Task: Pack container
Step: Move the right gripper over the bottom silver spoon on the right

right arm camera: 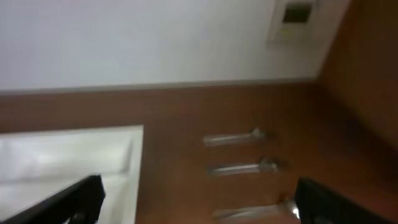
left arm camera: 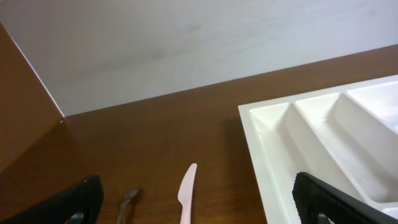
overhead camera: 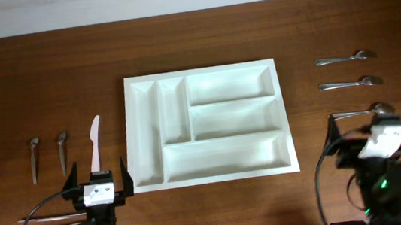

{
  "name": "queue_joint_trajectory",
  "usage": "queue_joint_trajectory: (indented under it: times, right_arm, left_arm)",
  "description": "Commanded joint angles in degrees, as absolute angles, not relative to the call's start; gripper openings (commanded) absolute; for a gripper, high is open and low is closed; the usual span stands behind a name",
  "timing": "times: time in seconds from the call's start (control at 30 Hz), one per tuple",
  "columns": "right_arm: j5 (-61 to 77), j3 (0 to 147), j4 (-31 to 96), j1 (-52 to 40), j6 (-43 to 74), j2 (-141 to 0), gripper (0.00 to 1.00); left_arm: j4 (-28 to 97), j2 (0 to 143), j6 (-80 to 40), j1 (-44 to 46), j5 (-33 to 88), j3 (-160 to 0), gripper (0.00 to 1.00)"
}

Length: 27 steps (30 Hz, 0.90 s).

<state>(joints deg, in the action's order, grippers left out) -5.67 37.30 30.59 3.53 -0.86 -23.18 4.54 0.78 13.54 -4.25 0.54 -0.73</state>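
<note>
Next, I turn my right gripper in line with a spoon before it grips that spoon's handle, because the spoons point(overhead camera: 350, 83) lie crosswise to my right gripper's open fingers.
The container point(overhead camera: 136, 135) is a large white five-compartment tray at the table's middle, and its compartments look empty. It also shows in the left wrist view point(left arm camera: 261, 143) and the right wrist view point(right arm camera: 134, 168). A white plastic knife point(overhead camera: 96, 143) lies left of it, also in the left wrist view point(left arm camera: 186, 190). Two metal utensils point(overhead camera: 34, 158) point(overhead camera: 62, 151) lie further left. Four metal spoons point(overhead camera: 346, 58) point(overhead camera: 348, 83) point(overhead camera: 359, 112) lie right of the tray. My left gripper point(overhead camera: 101, 181) is open just in front of the knife's handle. My right gripper point(overhead camera: 366, 135) is open near the lowest spoon.
Two thin metal rods or chopsticks point(overhead camera: 46, 219) lie at the front left by the left arm's base. Black cables loop beside both arms. A pale wall runs behind the table's far edge point(left arm camera: 155, 93).
</note>
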Motion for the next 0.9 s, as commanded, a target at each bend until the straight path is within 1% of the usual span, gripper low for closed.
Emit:
queue_joint_trajectory:
  times: [0.0, 0.1, 0.23, 0.27, 0.37, 0.43, 0.5, 0.53, 0.57, 0.63, 0.67, 0.7, 0.77, 0.87]
  right_arm:
    - [-8.8, 50.2, 35.6, 3.1, -0.6, -34.7, 0.99]
    - [-5.4, 62.1, 42.6, 3.1, -0.6, -45.4, 0.99]
    - [7.3, 72.4, 55.1, 3.1, -0.6, -56.0, 0.99]
    - [7.5, 73.5, 56.8, 3.1, -0.6, -58.0, 0.99]
    - [3.6, 74.8, 56.6, 3.1, 0.2, -63.7, 0.98]
    - [-3.6, 75.6, 57.2, 3.7, 9.5, -66.9, 0.99]
    - [-13.6, 76.3, 60.6, 5.7, 25.8, -69.8, 0.99]
    - [-18.0, 76.5, 64.4, 7.6, 37.3, -71.1, 0.99]
    - [-19.1, 76.5, 67.6, 9.6, 46.0, -72.1, 0.99]
    - [-16.8, 76.4, 71.9, 14.4, 58.2, -73.8, 0.99]
    - [-14.2, 76.4, 73.2, 17.2, 62.4, -74.8, 0.99]
    - [-11.1, 76.4, 73.4, 19.8, 64.0, -75.7, 0.99]
    - [-7.1, 76.4, 72.9, 23.7, 63.9, -77.3, 0.99]
    - [-6.6, 76.4, 72.9, 27.7, 63.4, -79.9, 0.99]
  left_arm:
    - [4.8, 0.4, 13.8, -4.0, 0.2, -0.5, 0.99]
    - [4.8, 0.3, 13.8, -4.0, 0.2, -0.5, 0.99]
    - [4.8, 0.4, 13.8, -4.0, 0.2, -0.5, 0.99]
    - [4.8, 0.3, 13.8, -4.0, 0.2, -0.5, 0.99]
    - [4.8, 0.4, 13.8, -4.0, 0.2, -0.5, 0.99]
    - [4.8, 0.3, 13.8, -4.0, 0.2, -0.5, 0.99]
    - [4.8, 0.4, 13.8, -4.0, 0.2, -0.5, 0.99]
    - [4.8, 0.3, 13.8, -4.0, 0.2, -0.5, 0.99]
    - [4.8, 0.4, 13.8, -4.0, 0.2, -0.5, 0.99]
    - [4.8, 0.3, 13.8, -4.0, 0.2, -0.5, 0.99]
    - [4.8, 0.3, 13.8, -4.0, 0.2, -0.5, 0.99]
    - [4.8, 0.3, 13.8, -4.0, 0.2, -0.5, 0.99]
    - [4.8, 0.3, 13.8, -4.0, 0.2, -0.5, 0.99]
    - [4.8, 0.3, 13.8, -4.0, 0.2, -0.5, 0.99]
